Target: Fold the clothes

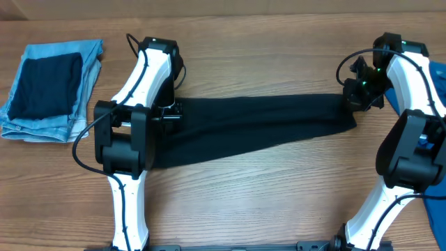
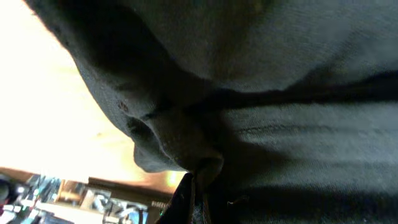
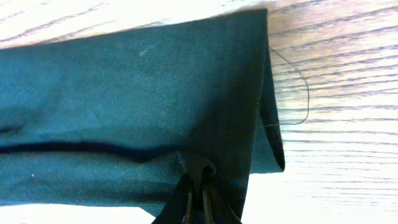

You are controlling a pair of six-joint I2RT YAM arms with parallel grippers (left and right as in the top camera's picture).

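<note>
The band (image 1: 254,125) is stretched straight between my grippers. My left gripper should keep pulling the bunched fold (image 2: 183,138) toward me until the band lies flat, and then let go.
The clothes are one black T-shirt (image 1: 258,125), folded into a long band that lies across the wooden table between my two arms. At the band's left end my left gripper (image 1: 173,111) is shut on the fabric. In the left wrist view a bunched fold (image 2: 180,143) is pinched at the gripper (image 2: 199,186), with dark cloth filling most of the frame. My right gripper (image 1: 352,97) is shut on the band's right end. In the right wrist view the gripper (image 3: 198,180) pinches a small pleat of the shirt (image 3: 124,93), close to its folded edge.
Folded light-blue jeans (image 1: 83,59) with a dark blue cloth (image 1: 49,87) on top lie at the far left. A bright blue garment (image 1: 439,80) shows at the right edge. A loose thread (image 3: 301,93) curls on the bare table (image 1: 265,202).
</note>
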